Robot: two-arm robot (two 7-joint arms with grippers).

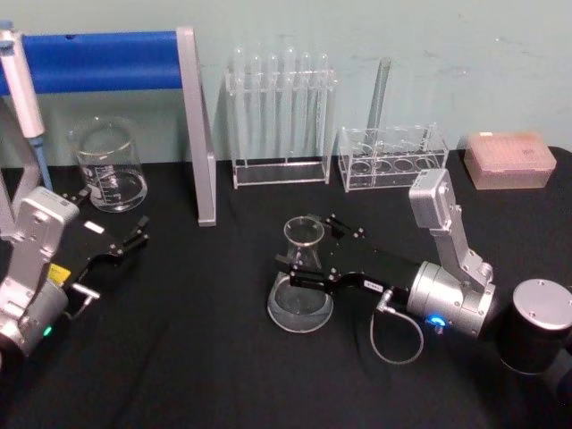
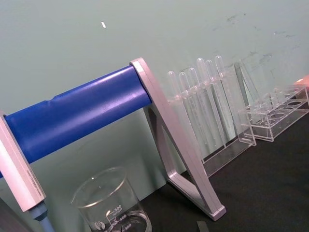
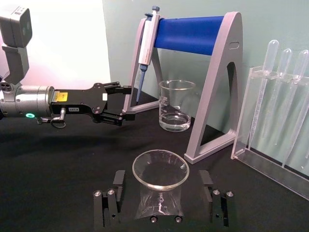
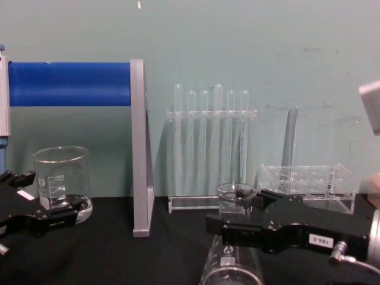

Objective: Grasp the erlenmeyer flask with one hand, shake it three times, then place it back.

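My gripper will shake the erlenmeyer flask, and the clear liquid will stay well below the erlenmeyer flask's neck (image 4: 235,208), because a waterline (image 4: 231,271) curves across the flask's wide base.
The erlenmeyer flask (image 1: 299,306) stands upright on the black table near the middle, with a little clear liquid in its wide base. My right gripper (image 1: 306,247) reaches in from the right and is open, one finger on each side of the flask's neck. In the right wrist view the flask (image 3: 160,170) sits between the fingers (image 3: 117,180) with a gap on both sides. The chest view shows its rim (image 4: 235,191) just above the right gripper (image 4: 236,212). My left gripper (image 1: 138,234) rests open at the left, away from the flask; it also appears as the far gripper (image 3: 126,104).
A glass beaker (image 1: 107,165) stands at back left under a blue-barred stand (image 1: 198,134) holding a pipette (image 1: 22,85). A rack of test tubes (image 1: 281,116), a second clear rack (image 1: 393,156) and a pink tip box (image 1: 508,159) line the back. A black cylinder (image 1: 536,326) stands at right.
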